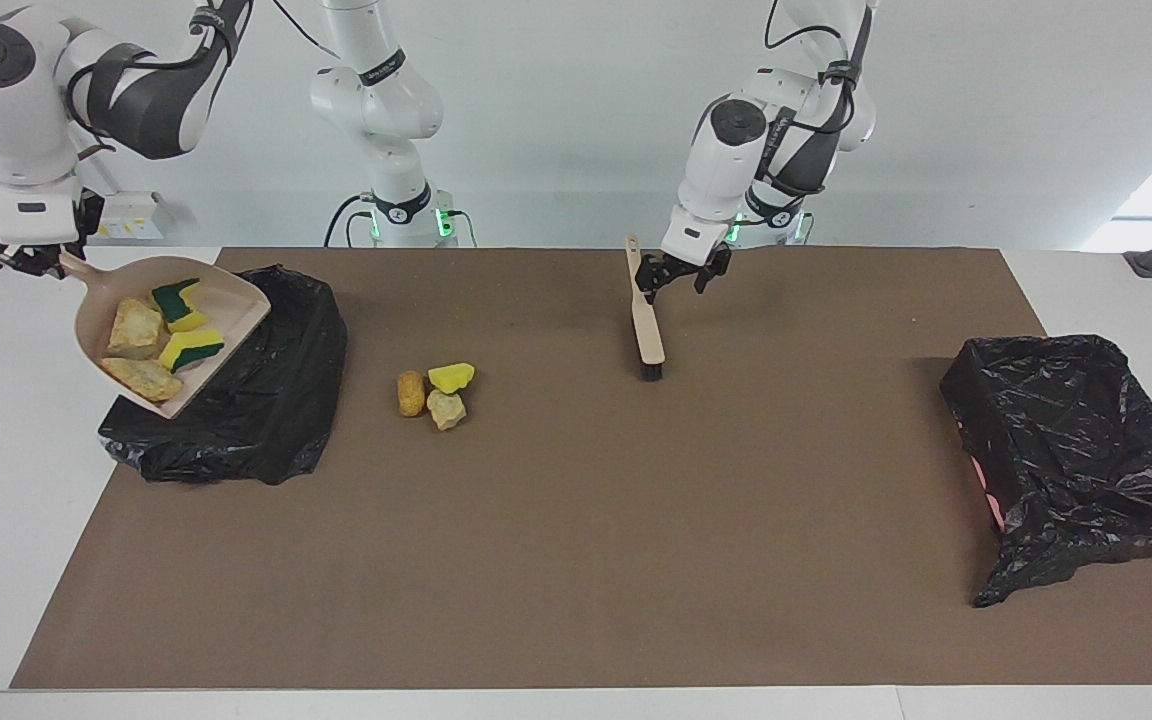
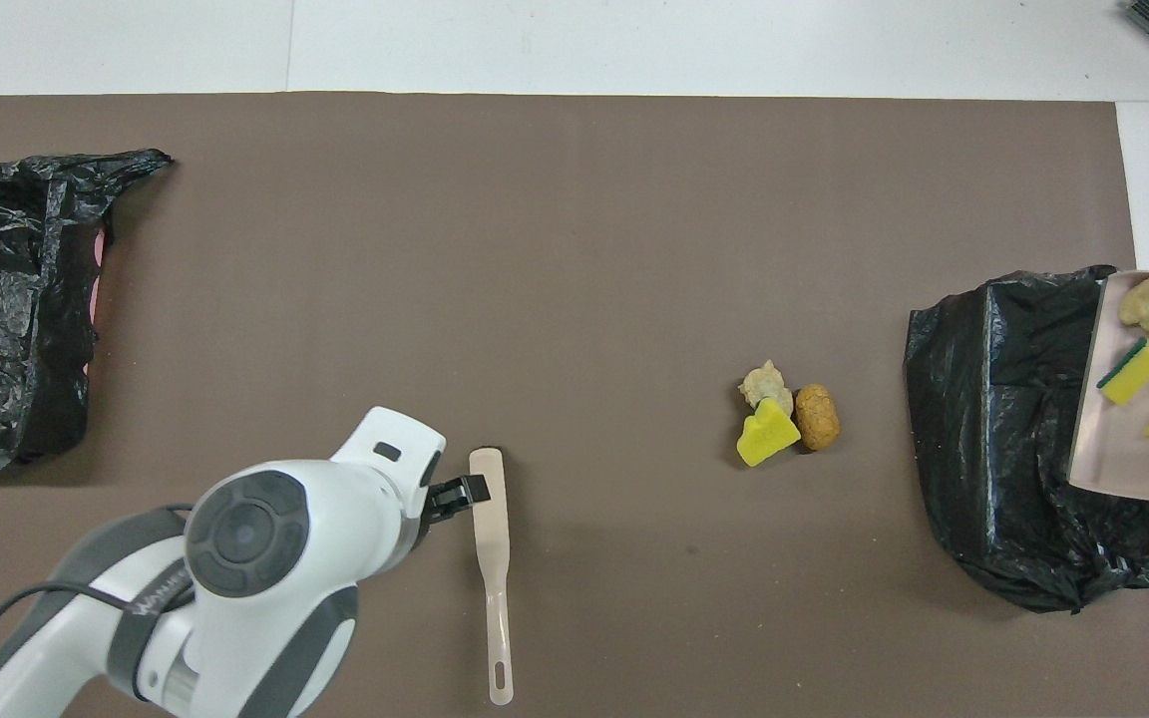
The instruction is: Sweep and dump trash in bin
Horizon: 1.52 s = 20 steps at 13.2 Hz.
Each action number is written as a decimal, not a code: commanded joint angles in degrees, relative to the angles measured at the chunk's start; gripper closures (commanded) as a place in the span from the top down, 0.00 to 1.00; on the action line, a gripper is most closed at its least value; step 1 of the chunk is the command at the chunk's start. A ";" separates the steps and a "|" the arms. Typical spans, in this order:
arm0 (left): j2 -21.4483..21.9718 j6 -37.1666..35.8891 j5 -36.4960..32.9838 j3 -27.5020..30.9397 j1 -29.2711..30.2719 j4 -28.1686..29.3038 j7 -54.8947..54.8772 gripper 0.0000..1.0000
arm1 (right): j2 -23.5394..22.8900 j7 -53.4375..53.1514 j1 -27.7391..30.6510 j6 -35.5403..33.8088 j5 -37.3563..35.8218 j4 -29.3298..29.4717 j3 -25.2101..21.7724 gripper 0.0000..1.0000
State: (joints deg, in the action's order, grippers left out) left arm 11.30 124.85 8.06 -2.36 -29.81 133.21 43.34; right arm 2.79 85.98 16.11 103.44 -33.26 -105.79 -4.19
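The loaded dustpan sticks out partly past the bin's outer edge, so next my right gripper moves the dustpan back toward the bin's middle (image 2: 1039, 443) and tilts it steeply.
My right gripper (image 1: 39, 262) is shut on the handle of the beige dustpan (image 1: 231, 312), held tilted above the black-lined bin (image 1: 256, 420) at the right arm's end. In the pan lie two green-backed sponge bits (image 1: 191, 348) and two bread-like chunks (image 1: 136, 328). Three scraps of trash (image 1: 436, 392) lie on the mat beside the bin, also in the overhead view (image 2: 784, 419). The brush (image 1: 647, 325) lies on the mat. My left gripper (image 1: 676, 278) is open just beside its handle, holding nothing.
A second black-lined bin (image 1: 1066, 450) stands at the left arm's end of the table. The brown mat (image 1: 576, 560) covers most of the white table. In the overhead view the pan (image 2: 1118, 449) reaches past the picture's edge.
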 commanded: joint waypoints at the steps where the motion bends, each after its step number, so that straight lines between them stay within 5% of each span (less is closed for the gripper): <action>1: -3.11 -5.91 -0.24 -0.54 7.90 -8.81 -9.20 1.00 | 7.21 3.76 0.24 6.05 -6.62 -10.10 0.93 0.00; 3: -6.28 -10.92 -0.15 -0.54 13.44 -16.19 -15.89 1.00 | 8.89 5.94 0.23 8.87 -9.01 -14.43 0.85 0.00; 8: -10.77 -18.22 -0.15 -0.45 23.90 -27.37 -35.56 1.00 | 8.46 21.23 -0.20 15.90 -14.19 -14.80 1.11 0.00; 13: -12.44 -30.94 -1.20 -0.45 29.80 -38.61 -46.66 1.00 | 8.11 19.95 -2.31 15.91 -19.28 -14.97 1.63 0.00; 16: -11.13 -35.19 -3.04 -0.27 30.87 -41.71 -47.47 1.00 | 8.37 14.84 -4.42 14.86 -25.71 -15.06 1.73 0.00; 20: -7.52 -34.41 -3.22 -0.27 30.78 -37.58 -46.86 1.00 | 9.68 13.00 -5.12 13.11 -25.89 -16.64 1.73 0.00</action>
State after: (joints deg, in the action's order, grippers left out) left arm 2.04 90.53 5.89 -2.24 0.57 93.47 -3.46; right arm 10.12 101.19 11.43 117.83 -57.00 -120.15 -2.71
